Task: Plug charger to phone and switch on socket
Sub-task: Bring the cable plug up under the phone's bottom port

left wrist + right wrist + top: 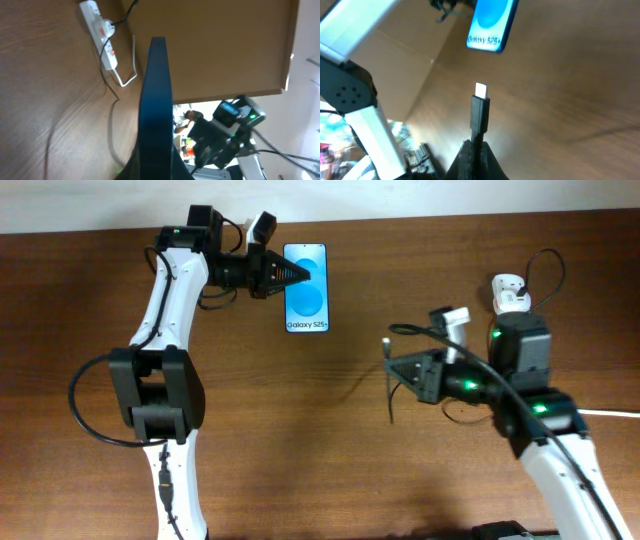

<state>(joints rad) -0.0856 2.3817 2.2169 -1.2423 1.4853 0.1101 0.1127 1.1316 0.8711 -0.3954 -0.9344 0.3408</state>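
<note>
The charger plug's tip (386, 341) is wide of the phone's bottom edge (307, 330), so next my left gripper moves the phone toward the plug as my right gripper comes closer.
The phone (308, 295), its blue screen facing up, is at the far middle of the table. My left gripper (293, 277) is shut on its left edge. In the left wrist view the phone (156, 95) shows edge-on between the jaws (155, 169). My right gripper (397, 366) is shut on the charger plug (480, 114), whose metal tip points at the phone's bottom edge (491, 30) with a gap between them. The thin black cable (391, 398) hangs below the gripper. The white socket (508, 292) lies at the far right, partly hidden by my right arm; it also shows in the left wrist view (100, 31).
The socket's thick white cord (127, 75) curls on the wood beside it and runs off the right edge (612, 413). My right arm (520, 380) covers the table's right side. My left arm (165, 370) stretches along the left side.
</note>
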